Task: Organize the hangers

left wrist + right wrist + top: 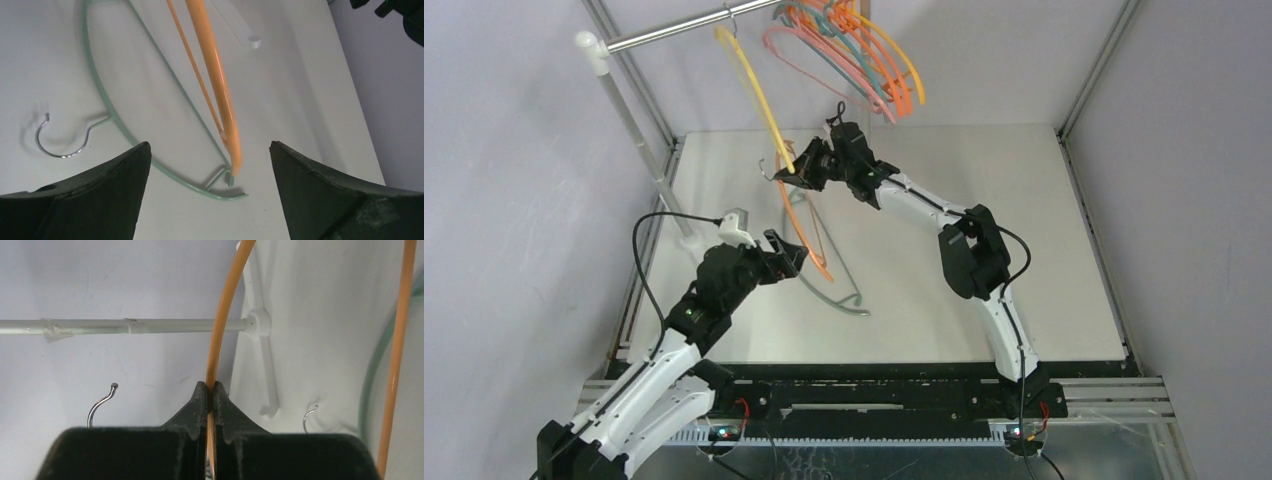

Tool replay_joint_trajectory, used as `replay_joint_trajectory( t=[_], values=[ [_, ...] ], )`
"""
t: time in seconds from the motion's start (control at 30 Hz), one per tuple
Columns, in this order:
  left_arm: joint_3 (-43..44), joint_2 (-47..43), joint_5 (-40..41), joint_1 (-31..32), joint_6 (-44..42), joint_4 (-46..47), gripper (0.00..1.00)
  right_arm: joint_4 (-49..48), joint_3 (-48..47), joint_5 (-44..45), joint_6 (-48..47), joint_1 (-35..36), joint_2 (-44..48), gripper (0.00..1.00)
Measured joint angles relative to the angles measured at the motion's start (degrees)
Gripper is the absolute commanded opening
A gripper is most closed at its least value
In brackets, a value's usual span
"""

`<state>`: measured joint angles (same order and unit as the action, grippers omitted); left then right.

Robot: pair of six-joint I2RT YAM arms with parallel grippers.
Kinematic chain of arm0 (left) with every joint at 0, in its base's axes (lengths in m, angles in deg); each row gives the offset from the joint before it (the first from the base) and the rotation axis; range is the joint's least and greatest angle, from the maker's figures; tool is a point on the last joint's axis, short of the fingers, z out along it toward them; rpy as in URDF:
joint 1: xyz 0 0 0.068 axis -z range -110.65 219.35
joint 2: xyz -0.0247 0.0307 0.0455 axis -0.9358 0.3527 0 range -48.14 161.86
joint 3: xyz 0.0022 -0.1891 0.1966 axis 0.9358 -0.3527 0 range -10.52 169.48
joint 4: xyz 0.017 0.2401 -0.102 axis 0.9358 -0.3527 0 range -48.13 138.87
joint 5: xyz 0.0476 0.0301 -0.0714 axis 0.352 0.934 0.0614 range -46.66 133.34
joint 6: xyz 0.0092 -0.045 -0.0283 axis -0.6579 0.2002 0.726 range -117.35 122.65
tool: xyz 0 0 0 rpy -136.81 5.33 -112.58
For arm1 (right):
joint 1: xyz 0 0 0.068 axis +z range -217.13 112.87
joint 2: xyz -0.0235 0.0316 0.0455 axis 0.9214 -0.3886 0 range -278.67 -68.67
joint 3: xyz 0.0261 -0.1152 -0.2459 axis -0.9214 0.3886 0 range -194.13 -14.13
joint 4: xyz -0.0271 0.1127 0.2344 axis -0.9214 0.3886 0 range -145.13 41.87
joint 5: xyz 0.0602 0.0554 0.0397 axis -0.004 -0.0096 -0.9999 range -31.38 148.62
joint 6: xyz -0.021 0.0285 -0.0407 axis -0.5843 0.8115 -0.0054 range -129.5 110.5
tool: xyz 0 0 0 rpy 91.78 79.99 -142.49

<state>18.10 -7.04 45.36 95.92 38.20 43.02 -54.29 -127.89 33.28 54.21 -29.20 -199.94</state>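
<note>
The yellow hanger (pixel 769 120) keeps my right gripper from reaching the rail's empty left end, so my left gripper first needs to grab the orange hanger (pixel 821 264) by its lower arm.
My right gripper (pixel 792 174) is shut on the thin rod of an orange hanger (pixel 809 235), which slants from the gripper down to the table; the jaws pinch it (pixel 210 390). A metal hook (pixel 101 401) shows just left of the right fingers. A teal hanger (pixel 839 280) lies flat on the table under the orange one, its hook (pixel 60 145) to the left. My left gripper (pixel 790 256) is open, fingers wide (pixel 209 147), with the orange hanger's lower tip (pixel 234 162) between them and untouched. Several more hangers (pixel 854 50) and a single yellow hanger (pixel 754 90) hang on the rail.
The silver rail (pixel 674 35) crosses the top left, held by a white post (pixel 629 120) that stands at the table's left edge. The white post also shows in the right wrist view (pixel 125 326). Grey walls close in on both sides of the white table (pixel 984 160).
</note>
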Motion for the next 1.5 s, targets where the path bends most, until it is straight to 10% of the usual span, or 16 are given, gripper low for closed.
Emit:
replay_joint_trajectory(
  t=[0.47,1.17,1.5],
  values=[
    [0.0,5.2,12.9,6.2,0.0,1.3,0.94,-6.3,8.9,-8.0,10.8,-0.2,5.3,0.0],
    [0.0,-14.6,12.3,7.8,5.0,-12.3,0.92,-5.7,10.8,-7.5,8.5,-0.4,6.4,0.0],
    [0.8,-5.4,10.3,7.8,5.4,-9.2,0.93,0.3,7.1,-6.2,4.7,1.5,6.3,0.0]
  ],
)
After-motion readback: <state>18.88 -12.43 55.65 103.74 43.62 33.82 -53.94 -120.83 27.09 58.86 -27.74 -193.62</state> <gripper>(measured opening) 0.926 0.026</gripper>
